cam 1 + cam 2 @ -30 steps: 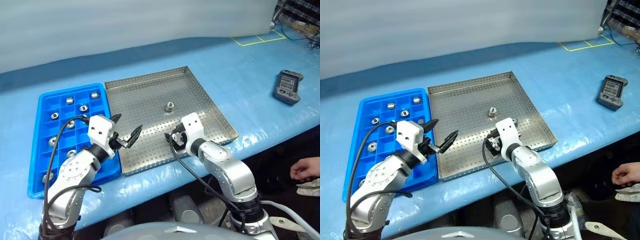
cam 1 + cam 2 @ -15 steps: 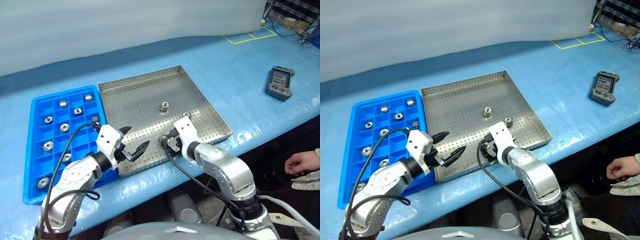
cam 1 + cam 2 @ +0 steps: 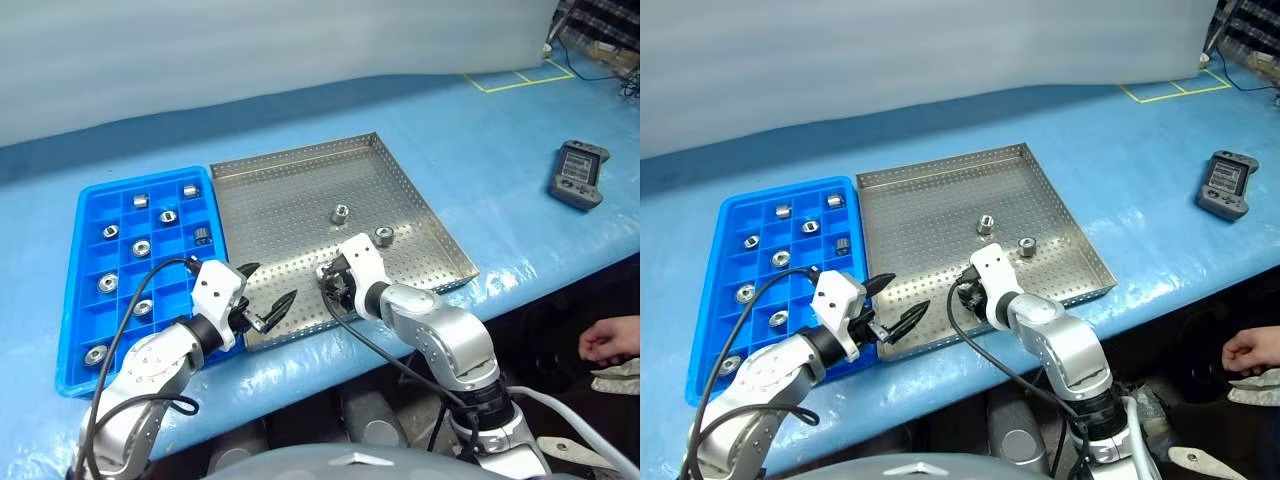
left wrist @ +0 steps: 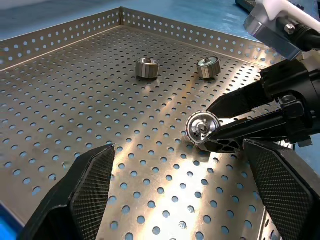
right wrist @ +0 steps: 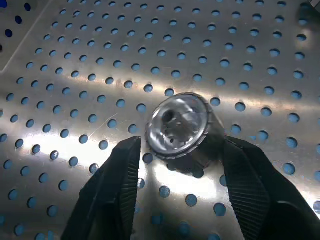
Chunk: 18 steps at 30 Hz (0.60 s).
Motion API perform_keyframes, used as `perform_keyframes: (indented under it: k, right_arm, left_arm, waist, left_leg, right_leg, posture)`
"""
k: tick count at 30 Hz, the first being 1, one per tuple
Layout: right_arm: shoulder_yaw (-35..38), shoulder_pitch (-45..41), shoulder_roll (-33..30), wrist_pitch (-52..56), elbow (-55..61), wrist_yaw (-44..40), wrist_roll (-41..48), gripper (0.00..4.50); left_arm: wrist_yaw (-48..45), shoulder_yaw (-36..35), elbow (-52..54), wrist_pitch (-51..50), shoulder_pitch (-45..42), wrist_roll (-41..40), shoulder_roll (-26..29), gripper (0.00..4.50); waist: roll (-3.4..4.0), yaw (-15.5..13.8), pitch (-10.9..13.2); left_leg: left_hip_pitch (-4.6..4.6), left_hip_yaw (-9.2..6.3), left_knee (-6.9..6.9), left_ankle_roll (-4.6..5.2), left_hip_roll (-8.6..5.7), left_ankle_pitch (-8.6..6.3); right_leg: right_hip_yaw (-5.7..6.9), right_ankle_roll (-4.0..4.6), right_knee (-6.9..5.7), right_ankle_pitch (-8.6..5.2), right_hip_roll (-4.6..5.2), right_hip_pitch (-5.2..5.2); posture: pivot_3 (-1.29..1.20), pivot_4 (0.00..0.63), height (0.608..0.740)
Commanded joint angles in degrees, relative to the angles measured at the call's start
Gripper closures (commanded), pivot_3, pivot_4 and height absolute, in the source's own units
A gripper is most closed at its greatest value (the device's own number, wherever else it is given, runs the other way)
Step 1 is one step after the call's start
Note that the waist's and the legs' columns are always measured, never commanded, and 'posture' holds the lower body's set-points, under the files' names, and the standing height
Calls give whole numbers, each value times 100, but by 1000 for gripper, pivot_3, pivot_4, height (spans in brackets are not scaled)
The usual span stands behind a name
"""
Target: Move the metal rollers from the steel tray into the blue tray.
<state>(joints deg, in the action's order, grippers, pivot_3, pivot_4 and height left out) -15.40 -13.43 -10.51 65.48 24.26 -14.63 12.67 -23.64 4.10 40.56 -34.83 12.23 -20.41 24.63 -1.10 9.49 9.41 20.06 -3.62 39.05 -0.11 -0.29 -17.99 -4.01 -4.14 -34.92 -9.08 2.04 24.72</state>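
Observation:
The roller leans crooked (image 5: 181, 126) at the ends of my right gripper's fingers. I should open them and close them squarely around its ribbed side (image 5: 214, 133) before I take the roller to the blue tray.
The steel tray (image 3: 290, 190) lies in the middle of the blue table, and the blue tray (image 3: 72, 300) sits against its left side with several metal rollers (image 3: 141, 247) in its compartments. Two rollers (image 3: 340, 212) (image 3: 384, 235) stand loose on the perforated floor. My right gripper (image 3: 328, 283) is down on the tray floor near its front edge, open around a third roller (image 4: 202, 129) (image 5: 177, 125) that still rests on the floor. My left gripper (image 3: 268, 285) hovers open and empty over the tray's front left corner, pointing toward the right gripper.
A grey handheld controller (image 3: 578, 173) lies on the table at the far right. A person's hand (image 3: 610, 340) shows beyond the table's front edge at lower right. Yellow tape lines (image 3: 515, 78) mark the far right of the table.
My right gripper shifted left across the tray and came down over a roller, still open, uncovering another roller to its right. My left gripper sank and drew back toward the tray's front edge, still open.

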Motion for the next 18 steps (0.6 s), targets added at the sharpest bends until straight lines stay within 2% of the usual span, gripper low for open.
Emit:
perform_keyframes:
  k: [1, 5, 14, 18]
  right_arm:
    - [42, -39, 37, -95, -26, 14, 18, 3149]
    - [65, -44, 48, -184, -42, 33, 0, 4472]
    - [285, -274, 208, -745, -104, 99, -22, 4472]
    - [311, -421, 305, -939, 14, -55, 100, 3279]
  left_arm:
    - [61, -25, 318, 43, 12, -28, -17, 0]
    - [81, -43, 353, 33, 33, -71, -9, 0]
    - [136, -84, 408, 65, 141, -68, -4, 0]
    - [159, -114, 430, 89, 203, -61, -17, 0]
  waist:
    - [0, -45, 0]
    - [2, -114, 1]
    - [16, -205, 13]
    - [21, -236, 17]
  left_leg:
    - [0, 0, 0, 0, 0, 0]
    - [0, 1, -3, 1, 0, -1]
    - [0, 3, -3, 1, 0, -1]
    - [0, 2, -5, 1, 1, -1]
  right_leg:
    - [0, 0, 0, -1, 0, 0]
    - [0, 1, 1, -3, 0, 1]
    - [0, 3, 1, -4, 0, 2]
    - [1, 3, 0, -4, -1, 4]
  posture:
    - [-100, 150, 740]
    - [-96, 150, 740]
    - [-71, 150, 740]
    - [-59, 150, 740]
